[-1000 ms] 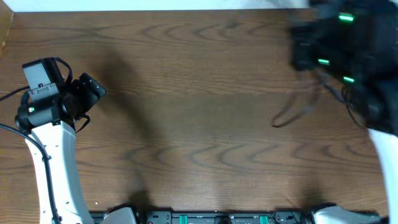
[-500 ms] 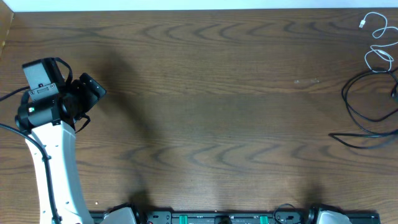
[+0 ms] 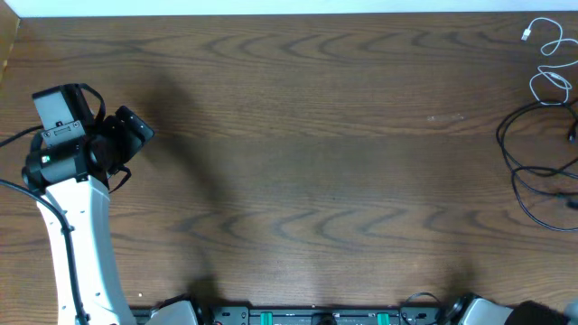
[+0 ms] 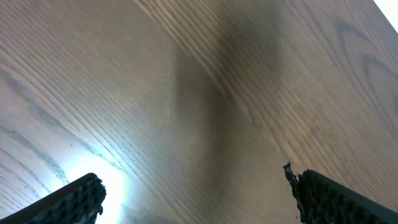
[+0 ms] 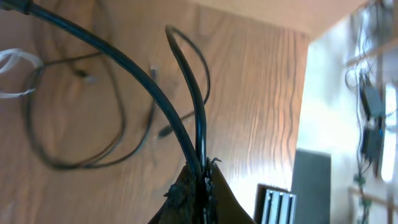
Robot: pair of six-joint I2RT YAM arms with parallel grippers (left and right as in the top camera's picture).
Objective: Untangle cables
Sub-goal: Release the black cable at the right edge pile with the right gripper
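Note:
The other cables already lie in a pile at the table's right edge, so my right gripper should bring the held black cable (image 5: 165, 131) to that pile next and let go there.
Two black cables (image 3: 522, 167) lie in loose loops at the table's far right edge, with a white cable (image 3: 545, 79) coiled behind them. In the right wrist view my right gripper (image 5: 200, 177) is shut on a black cable (image 5: 127, 65); two of its strands run up out of the jaws. More black loops (image 5: 68, 163), a small plug (image 5: 163, 131) and a bit of the white cable (image 5: 13, 61) lie on the wood below. The right gripper is outside the overhead view. My left gripper (image 3: 134, 132) (image 4: 196, 186) hovers open over bare wood at the far left, holding nothing.
The table's right edge (image 5: 306, 93) is close to the cables, with shelving and floor beyond it. The arm bases (image 3: 316, 316) line the front edge. The left arm's white link (image 3: 77, 244) runs along the left side.
The right arm, blurred over the back right corner a second ago, now shows only in part, at the front right corner. The black cable's lower strand has been dragged right, toward the table edge. The left arm is unmoved.

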